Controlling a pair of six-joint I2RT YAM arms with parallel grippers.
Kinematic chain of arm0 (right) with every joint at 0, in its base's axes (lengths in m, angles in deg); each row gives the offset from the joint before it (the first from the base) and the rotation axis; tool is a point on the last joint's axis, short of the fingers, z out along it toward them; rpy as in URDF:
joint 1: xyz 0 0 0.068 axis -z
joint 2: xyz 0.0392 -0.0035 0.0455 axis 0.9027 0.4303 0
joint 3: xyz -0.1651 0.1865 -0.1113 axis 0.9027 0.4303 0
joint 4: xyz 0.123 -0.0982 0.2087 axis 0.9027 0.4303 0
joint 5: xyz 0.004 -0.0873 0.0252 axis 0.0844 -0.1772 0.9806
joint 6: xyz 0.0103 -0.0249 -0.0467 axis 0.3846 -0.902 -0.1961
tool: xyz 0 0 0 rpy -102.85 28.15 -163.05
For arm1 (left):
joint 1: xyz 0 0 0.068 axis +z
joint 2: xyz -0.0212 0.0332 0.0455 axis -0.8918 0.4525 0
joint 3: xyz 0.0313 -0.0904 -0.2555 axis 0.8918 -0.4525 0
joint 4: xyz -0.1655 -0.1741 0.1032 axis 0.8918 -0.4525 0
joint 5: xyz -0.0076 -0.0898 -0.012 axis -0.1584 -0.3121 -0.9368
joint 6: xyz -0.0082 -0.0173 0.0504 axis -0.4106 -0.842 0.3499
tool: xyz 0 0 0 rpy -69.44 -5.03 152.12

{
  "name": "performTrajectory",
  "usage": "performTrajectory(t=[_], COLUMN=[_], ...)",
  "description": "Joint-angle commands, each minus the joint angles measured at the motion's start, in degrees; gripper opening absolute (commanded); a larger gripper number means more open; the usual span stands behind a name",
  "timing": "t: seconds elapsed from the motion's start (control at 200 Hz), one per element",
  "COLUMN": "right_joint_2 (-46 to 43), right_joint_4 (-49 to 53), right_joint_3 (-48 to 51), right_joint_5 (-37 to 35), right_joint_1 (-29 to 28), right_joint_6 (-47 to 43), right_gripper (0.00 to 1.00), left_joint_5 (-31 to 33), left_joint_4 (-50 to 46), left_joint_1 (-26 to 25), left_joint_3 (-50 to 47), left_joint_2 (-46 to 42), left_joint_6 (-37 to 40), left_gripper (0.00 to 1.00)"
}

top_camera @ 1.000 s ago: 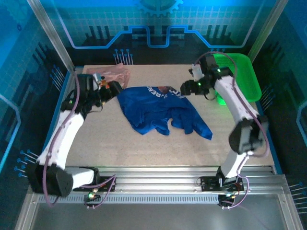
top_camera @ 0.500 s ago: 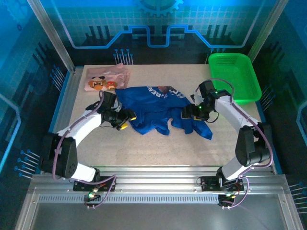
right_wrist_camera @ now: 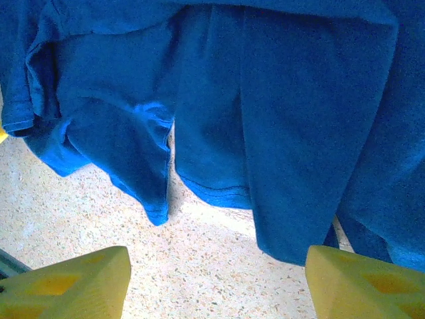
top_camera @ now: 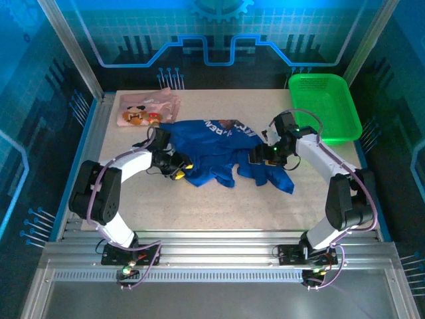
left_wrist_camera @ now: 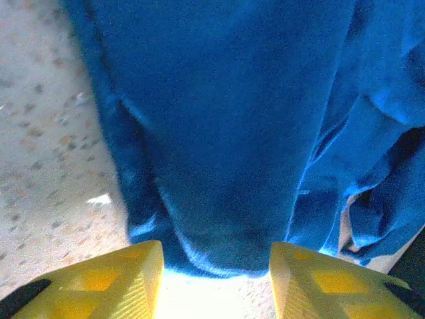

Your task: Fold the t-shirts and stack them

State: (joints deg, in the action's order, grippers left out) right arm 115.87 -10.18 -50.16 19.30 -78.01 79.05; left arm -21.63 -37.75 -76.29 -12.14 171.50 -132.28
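The royal-blue t-shirt is bunched in folds, so next my right gripper pinches its near edge and lifts together with my left gripper to stretch it before folding.
The royal-blue t-shirt lies crumpled mid-table, white lettering near its far edge. The pale pink t-shirt with cartoon faces lies at the far left. My left gripper is low at the blue shirt's left edge. In the left wrist view a rounded fold of the blue shirt reaches in between the yellow fingertips, and the left gripper is still partly open. My right gripper is over the shirt's right part. In the right wrist view the right gripper is wide open over bare table, with the shirt's hems just ahead.
A green mesh basket stands at the far right corner, behind the right arm. The speckled table is bare in front of the blue shirt. Raised rails edge the table on the left and right.
The left arm swung from beside the pink shirt down to the blue shirt's left edge, its jaws narrowing. The right arm dropped from near the basket to the blue shirt's right part.
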Motion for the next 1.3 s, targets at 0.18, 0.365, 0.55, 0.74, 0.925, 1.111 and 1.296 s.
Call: performTrajectory(t=[0.18,0.365,0.55,0.74,0.925,1.111,1.296], right_joint_2=[-0.5,-2.7,-1.1,3.6,8.3,6.9,-0.8], right_joint_4=[2.5,2.9,0.6,1.6,2.3,2.9,7.7], right_joint_3=[2.2,6.6,8.8,7.1,6.0,4.2,3.1], right_joint_5=[-0.3,-1.3,-2.7,-10.1,-19.8,-25.0,-26.8], right_joint_1=[-0.5,-1.9,-5.2,-9.8,-11.2,-11.2,-9.8], right_joint_6=[0.7,1.8,3.4,4.4,9.5,12.4,9.7], right_gripper=[0.70,0.70,0.68,0.66,0.48,0.05,0.00], left_joint_5=[0.9,1.9,3.4,4.1,4.1,4.2,4.6], left_joint_4=[0.7,-1.3,-4.1,-7.4,-9.0,-11.4,-12.7], left_joint_1=[-1.4,-1.4,-1.4,-1.1,-0.4,1.2,4.8], left_joint_3=[5.6,7.7,10.2,12.8,12.4,10.7,7.0], left_joint_2=[4.4,3.9,0.5,-2.8,-5.6,-8.6,-14.6], left_joint_6=[-0.1,2.0,4.0,5.7,6.1,7.4,7.5], left_gripper=[0.29,0.04,0.00,0.00,0.00,0.00,0.00])
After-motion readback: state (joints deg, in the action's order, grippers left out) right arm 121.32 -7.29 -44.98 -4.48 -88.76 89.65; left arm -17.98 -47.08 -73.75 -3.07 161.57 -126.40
